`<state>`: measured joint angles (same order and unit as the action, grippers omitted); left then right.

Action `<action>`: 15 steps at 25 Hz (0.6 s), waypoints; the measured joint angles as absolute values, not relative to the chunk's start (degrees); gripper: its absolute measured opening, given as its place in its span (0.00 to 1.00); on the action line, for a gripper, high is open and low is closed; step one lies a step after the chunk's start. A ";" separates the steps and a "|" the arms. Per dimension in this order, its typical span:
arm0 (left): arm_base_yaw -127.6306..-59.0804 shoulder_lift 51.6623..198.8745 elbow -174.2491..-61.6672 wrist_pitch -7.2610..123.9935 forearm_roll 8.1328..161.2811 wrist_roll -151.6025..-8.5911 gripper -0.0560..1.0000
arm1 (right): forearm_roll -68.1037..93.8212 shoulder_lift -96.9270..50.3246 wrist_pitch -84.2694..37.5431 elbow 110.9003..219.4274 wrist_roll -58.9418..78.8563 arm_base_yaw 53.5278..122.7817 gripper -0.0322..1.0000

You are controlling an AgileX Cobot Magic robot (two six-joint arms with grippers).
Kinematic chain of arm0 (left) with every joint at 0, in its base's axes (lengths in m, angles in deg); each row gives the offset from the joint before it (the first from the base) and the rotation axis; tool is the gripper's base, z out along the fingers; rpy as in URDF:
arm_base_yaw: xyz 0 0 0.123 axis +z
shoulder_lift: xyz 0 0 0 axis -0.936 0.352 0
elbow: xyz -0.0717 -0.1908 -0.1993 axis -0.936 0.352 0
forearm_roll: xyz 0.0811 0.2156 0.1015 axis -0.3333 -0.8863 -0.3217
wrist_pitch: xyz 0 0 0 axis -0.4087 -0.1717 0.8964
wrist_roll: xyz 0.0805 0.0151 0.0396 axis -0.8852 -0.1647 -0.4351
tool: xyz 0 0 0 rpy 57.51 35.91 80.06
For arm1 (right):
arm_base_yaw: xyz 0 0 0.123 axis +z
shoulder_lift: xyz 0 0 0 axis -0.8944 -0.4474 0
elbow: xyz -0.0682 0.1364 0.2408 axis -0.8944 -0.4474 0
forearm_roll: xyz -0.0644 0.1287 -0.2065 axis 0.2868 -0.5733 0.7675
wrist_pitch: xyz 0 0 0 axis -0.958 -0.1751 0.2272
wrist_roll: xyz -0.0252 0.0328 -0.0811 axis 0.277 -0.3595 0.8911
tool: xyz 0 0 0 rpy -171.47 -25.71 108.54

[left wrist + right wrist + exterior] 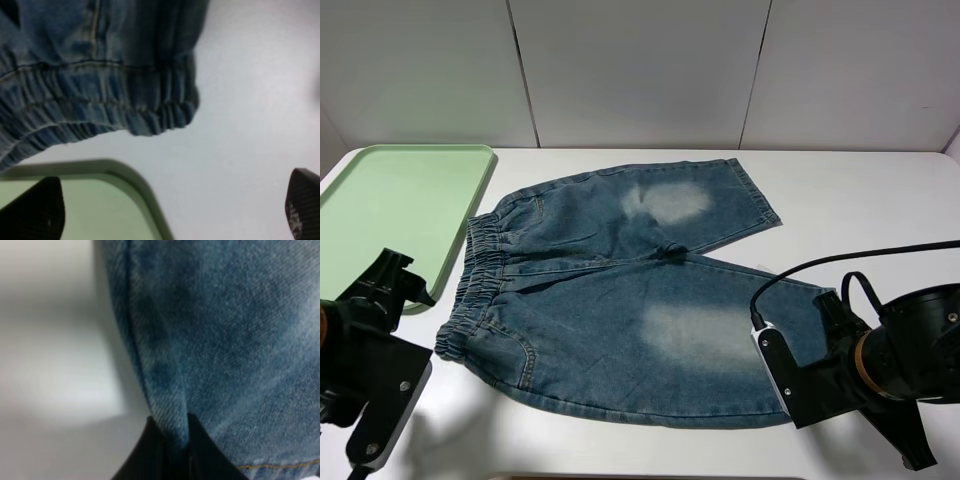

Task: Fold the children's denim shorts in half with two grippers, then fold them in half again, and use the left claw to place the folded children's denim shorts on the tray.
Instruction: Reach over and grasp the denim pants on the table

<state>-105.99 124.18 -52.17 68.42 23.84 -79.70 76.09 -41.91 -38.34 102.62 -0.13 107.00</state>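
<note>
I need to pinch the waistband's near corner (451, 344) with my left gripper before both grippers lift and fold, because that corner is free and my right gripper is on the near leg's hem (782, 417).
The children's denim shorts (620, 300) lie flat on the white table, with the elastic waistband toward the left and the legs toward the right. The pale-green tray (380, 200) lies at the far left. My left gripper (405, 285) is open and empty near the waistband's near corner. In the left wrist view the left gripper (167, 210) has its fingertips (35, 210) wide apart, above the tray's corner (125, 175) and bare table, just short of the waistband (100, 115). My right gripper (812, 335) is at the near leg's hem. In the right wrist view the right gripper (174, 447) is shut on a pinched ridge of denim (225, 340).
The white table (860, 200) extends to the right and behind the shorts. A white panelled wall (640, 70) stands at the back. A black cable (840, 260) loops over the right arm.
</note>
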 joint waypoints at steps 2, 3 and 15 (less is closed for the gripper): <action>-105.99 126.61 -52.23 68.23 22.40 -79.82 0.88 | 76.09 -41.91 -37.91 102.62 -0.85 107.00 0.04; -105.99 127.89 -52.47 68.24 22.04 -79.82 0.88 | 76.09 -41.91 -37.60 102.62 -1.33 107.00 0.04; -105.99 143.17 -60.39 66.27 21.12 -74.05 0.88 | 76.04 -41.91 -34.24 102.62 -2.76 107.00 0.04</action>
<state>-105.99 143.17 -60.39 66.27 21.12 -74.05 76.04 -41.91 -34.24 102.62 -2.76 107.00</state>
